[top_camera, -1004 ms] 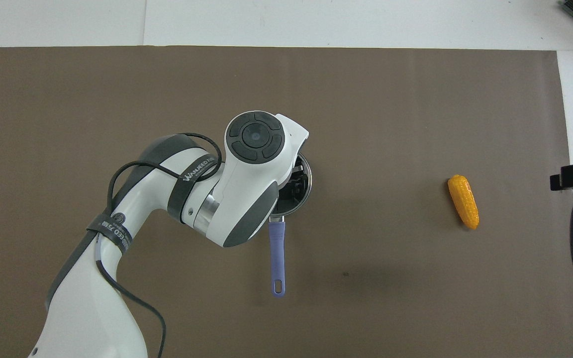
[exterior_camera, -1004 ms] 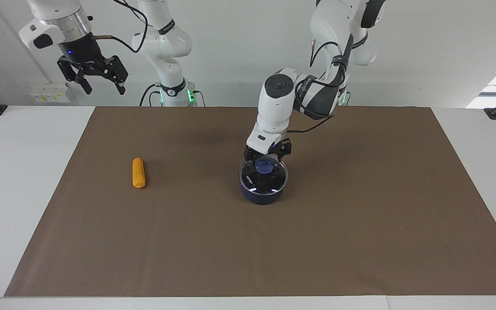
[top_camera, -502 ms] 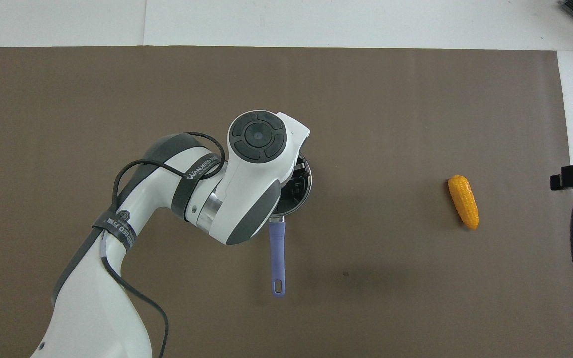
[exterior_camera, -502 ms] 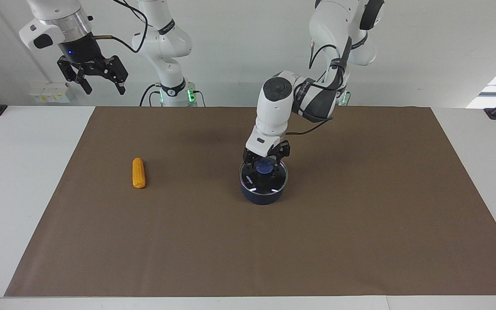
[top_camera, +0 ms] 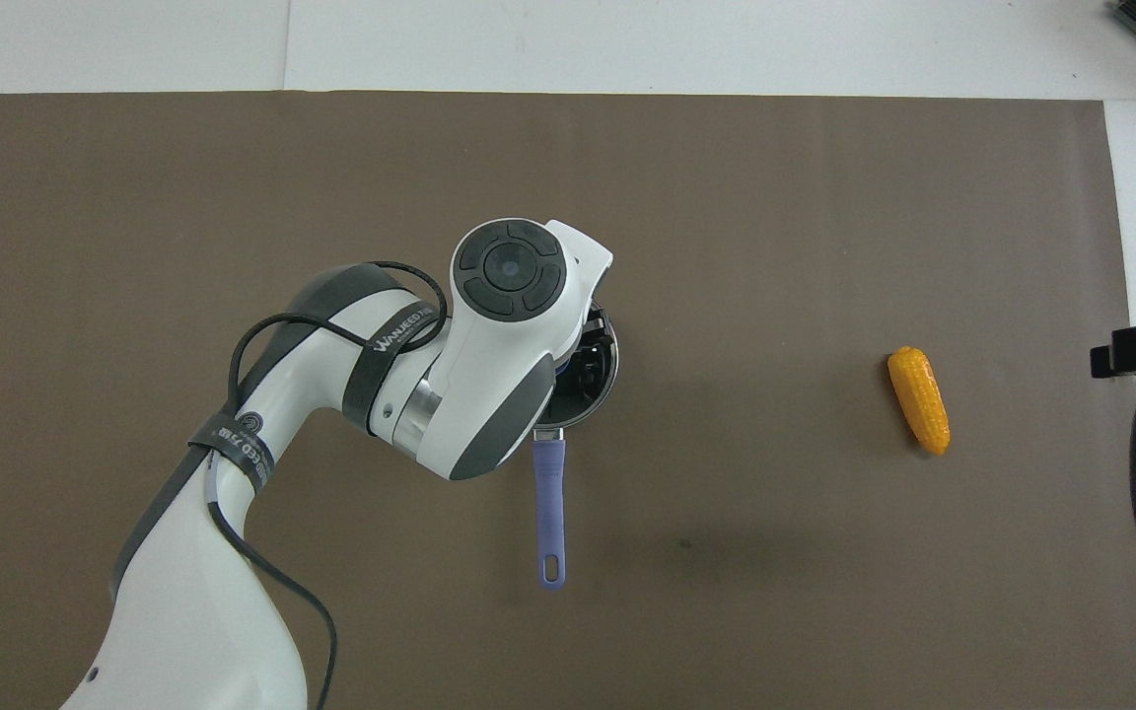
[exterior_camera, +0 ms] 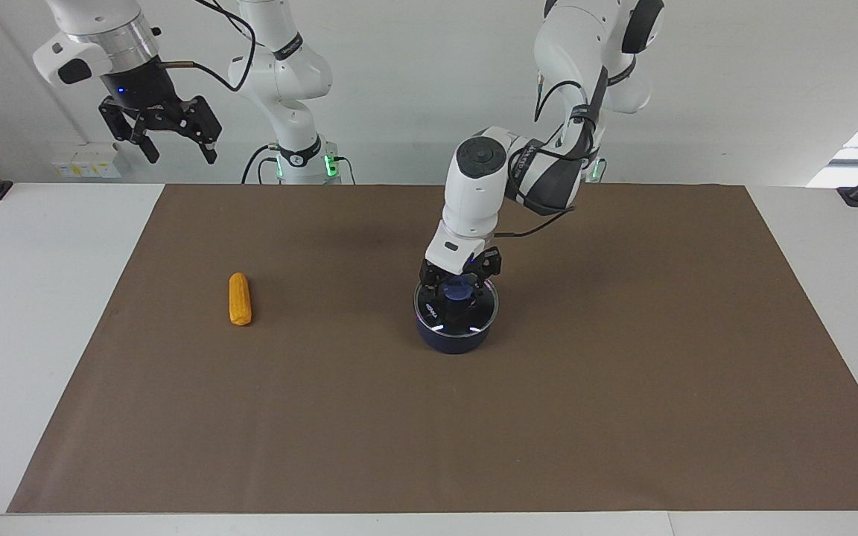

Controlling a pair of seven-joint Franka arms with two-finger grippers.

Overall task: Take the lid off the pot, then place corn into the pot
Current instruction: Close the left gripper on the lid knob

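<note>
The glass lid's visible side lets only plain dark show through, so I should expect to find the pot [top_camera: 572, 413] empty when I lift the lid.
The dark blue pot [exterior_camera: 453, 339] stands mid-table with the glass lid [exterior_camera: 466, 316] resting on it. Its long blue handle [top_camera: 549, 513] points toward the robots. My left gripper [exterior_camera: 459, 286] is low over the lid, open, with its fingers either side of the blue knob [exterior_camera: 461, 290]. In the overhead view the left arm hides most of the lid [top_camera: 604, 370]. The yellow corn [exterior_camera: 240, 298] lies on the mat toward the right arm's end, and it also shows in the overhead view [top_camera: 919, 399]. My right gripper [exterior_camera: 162, 140] waits open, high over that end.
A brown mat [exterior_camera: 623, 387] covers most of the white table [exterior_camera: 34, 313]. Nothing else lies on the mat around the pot and the corn.
My left gripper has come down a little over the lid, so its fingers now sit around the knob. The lid, pot, corn and right arm have not moved.
</note>
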